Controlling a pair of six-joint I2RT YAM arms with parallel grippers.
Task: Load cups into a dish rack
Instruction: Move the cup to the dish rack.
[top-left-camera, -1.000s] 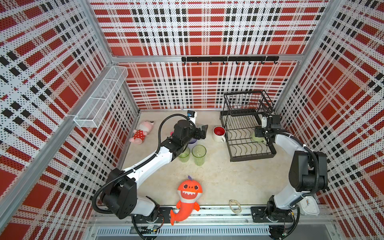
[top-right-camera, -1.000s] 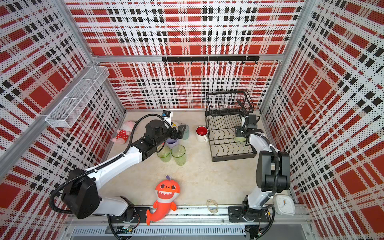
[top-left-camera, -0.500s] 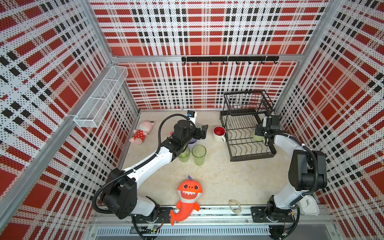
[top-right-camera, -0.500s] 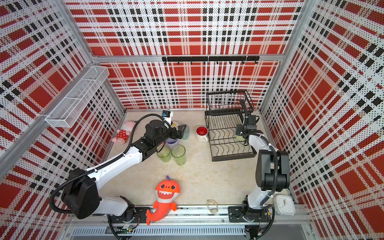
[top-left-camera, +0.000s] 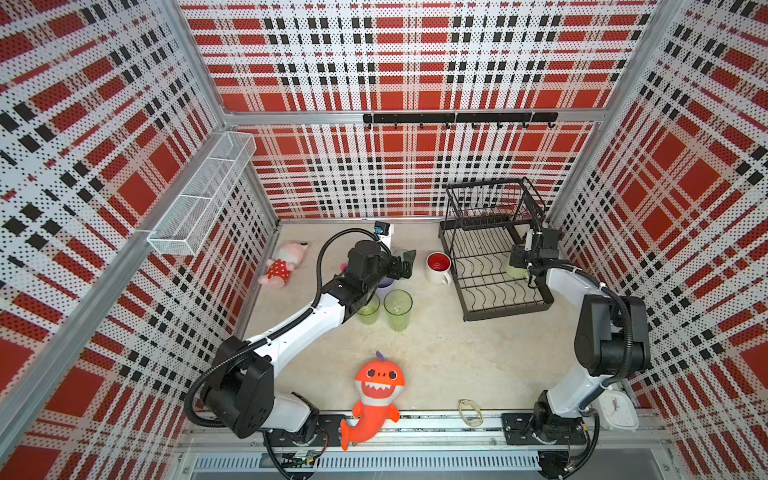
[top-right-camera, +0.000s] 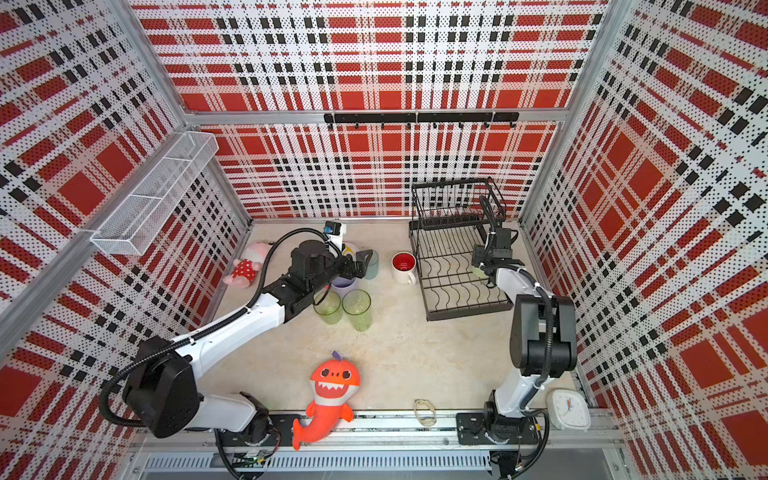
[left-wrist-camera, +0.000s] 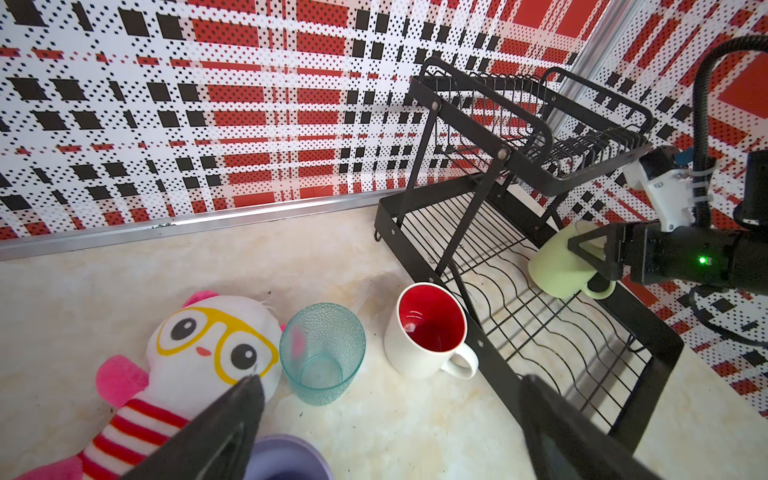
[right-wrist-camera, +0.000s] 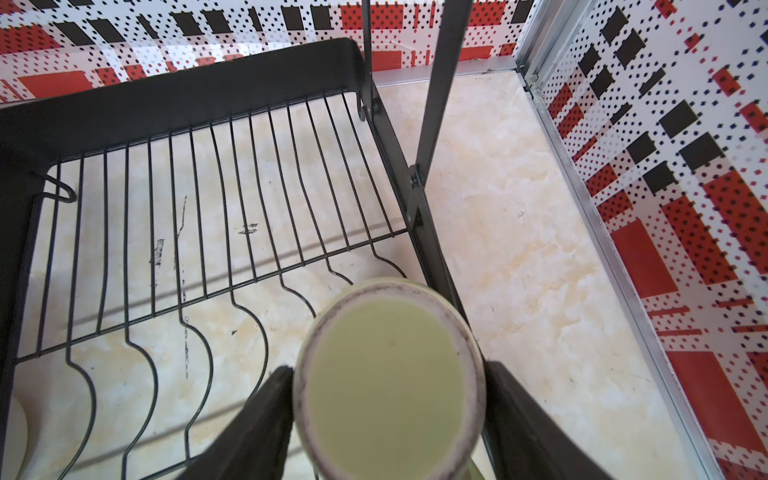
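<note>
My right gripper holds the tilted pale-green mug's body, handle facing the dish rack's side bar (left-wrist-camera: 630, 310), so I'll release, take the mug's handle (left-wrist-camera: 600, 293) and turn the mug inward.
My right gripper (right-wrist-camera: 388, 368) is shut on the pale-green mug (right-wrist-camera: 388, 382), a finger on each side, its base turned to the wrist camera. The mug (top-left-camera: 514, 269) hangs tilted just over the right side of the lower tier of the black dish rack (top-left-camera: 507, 311). My left gripper (left-wrist-camera: 390, 382) is open and empty above the lavender cup (left-wrist-camera: 286, 457), short of the teal cup (left-wrist-camera: 322, 347) and the white red-lined mug (left-wrist-camera: 428, 328). Two green tumblers (top-left-camera: 398, 309) (top-left-camera: 368, 313) stand beside the left forearm.
An orange shark plush (top-left-camera: 376, 390) lies at the front edge, a pink doll (top-left-camera: 284, 266) by the left wall, and a white glasses plush (left-wrist-camera: 208, 345) touches the teal cup. A white mesh basket (top-left-camera: 203, 199) hangs on the left wall. A small clock (top-left-camera: 619, 411) sits front right.
The right gripper has shifted only slightly with the pale-green mug over the rack's lower tier. The left arm has not moved.
</note>
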